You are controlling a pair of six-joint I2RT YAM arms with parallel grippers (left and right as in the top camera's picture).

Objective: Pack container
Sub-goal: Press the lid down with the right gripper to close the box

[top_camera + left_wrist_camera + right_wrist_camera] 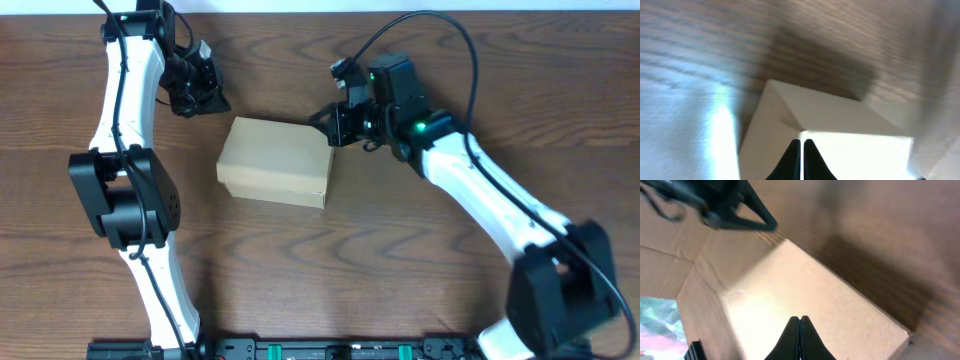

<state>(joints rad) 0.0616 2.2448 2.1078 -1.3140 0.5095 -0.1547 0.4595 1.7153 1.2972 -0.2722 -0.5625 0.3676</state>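
The box's front edge [272, 181] is slanted to the base bar. Next, I bring my right gripper back onto the box's lid [298, 158] and turn the box square before backing away.
The container [275, 160] is a plain tan cardboard box lying shut in the middle of the wooden table. My left gripper [212, 102] is shut and empty, hovering just off the box's far left corner; in the left wrist view its fingertips [801, 143] sit over a corner of the box [840, 120]. My right gripper [323, 120] is shut and empty at the box's far right corner. In the right wrist view its fingertips [799, 320] hang above the box's lid [805, 290], with the left gripper [735, 210] beyond.
The wooden table [400, 260] surrounds the box. The black base rail [320, 350] runs along the front edge. The white arms rise at left and right of the box.
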